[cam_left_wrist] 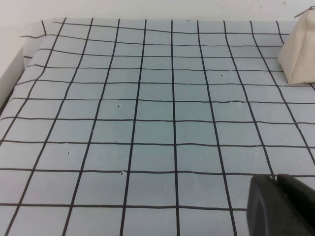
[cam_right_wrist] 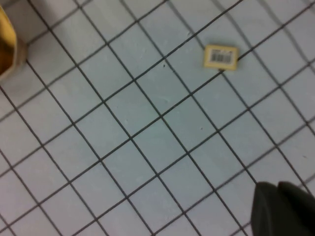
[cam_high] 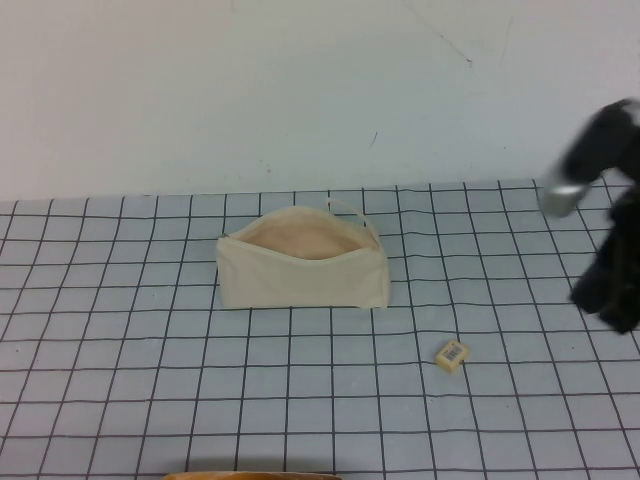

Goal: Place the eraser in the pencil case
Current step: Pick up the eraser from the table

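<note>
I can see the eraser [cam_high: 452, 355] lying alone and square to my right gripper's fingers, so I keep moving down toward its barcode label [cam_right_wrist: 221, 57] until they straddle the eraser.
The eraser [cam_high: 451, 355], a tiny cream-yellow block with a barcode label, lies flat on the gridded mat, in front of and to the right of the pencil case. It also shows in the right wrist view [cam_right_wrist: 220, 56]. The pencil case [cam_high: 302, 262], a cream fabric pouch, stands with its mouth open and its pinkish lining showing; its corner shows in the left wrist view [cam_left_wrist: 301, 46]. My right gripper [cam_high: 610, 300] hangs at the right edge, above the mat and to the right of the eraser, shut and empty [cam_right_wrist: 276, 186]. My left gripper [cam_left_wrist: 276, 178] is shut and empty, well to the left of the pouch.
A grey mat [cam_high: 150, 350] with a black grid covers the table up to the white wall behind. A yellowish-brown object shows at the front edge [cam_high: 250, 476] and in the right wrist view [cam_right_wrist: 6, 44].
</note>
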You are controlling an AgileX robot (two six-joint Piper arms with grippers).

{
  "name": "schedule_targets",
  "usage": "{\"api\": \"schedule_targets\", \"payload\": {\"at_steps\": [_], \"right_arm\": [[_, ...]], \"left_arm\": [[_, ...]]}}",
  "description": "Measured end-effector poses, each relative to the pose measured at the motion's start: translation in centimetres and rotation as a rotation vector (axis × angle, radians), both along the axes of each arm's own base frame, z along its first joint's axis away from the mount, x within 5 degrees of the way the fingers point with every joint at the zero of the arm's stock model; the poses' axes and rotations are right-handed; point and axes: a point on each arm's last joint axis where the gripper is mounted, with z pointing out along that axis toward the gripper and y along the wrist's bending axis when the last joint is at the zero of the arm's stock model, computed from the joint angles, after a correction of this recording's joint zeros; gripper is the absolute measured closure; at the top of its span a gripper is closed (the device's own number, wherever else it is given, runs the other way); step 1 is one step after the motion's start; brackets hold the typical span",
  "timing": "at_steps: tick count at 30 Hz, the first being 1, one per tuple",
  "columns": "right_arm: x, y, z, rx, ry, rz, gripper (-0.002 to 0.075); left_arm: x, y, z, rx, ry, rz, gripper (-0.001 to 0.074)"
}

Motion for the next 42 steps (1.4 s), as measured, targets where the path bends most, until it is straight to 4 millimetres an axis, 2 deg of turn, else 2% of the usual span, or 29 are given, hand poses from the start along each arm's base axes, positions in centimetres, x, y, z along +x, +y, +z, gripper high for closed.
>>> {"api": "schedule_targets", "payload": {"at_steps": [5,8,10,14,17,26,31,35,38,40,42], "right_arm": [[3.2,3.3,-3.6,-0.074,0.076,0.061,0.072],[4.5,4.2,-5.6,-0.08,0.092,0.066,0.0643],[5.1,4.6,-6.6,-0.076,0.103,0.063,0.0531],[6.3,5.3,-8.7,-0.065,0.127,0.052,0.026],[7.1,6.1,-10.2,-0.074,0.14,0.061,0.0189],[9.7,9.6,-13.8,-0.151,0.142,0.056,0.0198],[11.1,10.3,-15.7,-0.185,0.16,0.035,0.02],[11.4,10.3,-17.4,-0.215,0.193,0.026,0.02],[11.4,10.2,-17.9,-0.235,0.21,0.017,0.0205],[11.4,10.1,-17.9,-0.244,0.214,0.016,0.0228],[11.3,10.1,-17.9,-0.252,0.218,0.012,0.0291]], "left_arm": [[0.0,0.0,0.0,0.0,0.0,0.0,0.0736],[0.0,0.0,0.0,0.0,0.0,0.0,0.0736],[0.0,0.0,0.0,0.0,0.0,0.0,0.0736],[0.0,0.0,0.0,0.0,0.0,0.0,0.0736],[0.0,0.0,0.0,0.002,0.0,-0.001,0.0736],[0.0,0.0,0.0,0.002,0.0,-0.001,0.0736],[0.0,0.0,0.0,0.002,0.0,-0.001,0.0736],[0.0,0.0,0.0,0.002,0.0,-0.001,0.0736],[0.0,0.0,0.0,0.002,0.0,-0.001,0.0736],[0.0,0.0,0.0,0.002,0.0,-0.001,0.0736],[0.0,0.0,0.0,0.002,0.0,-0.001,0.0736]]}}
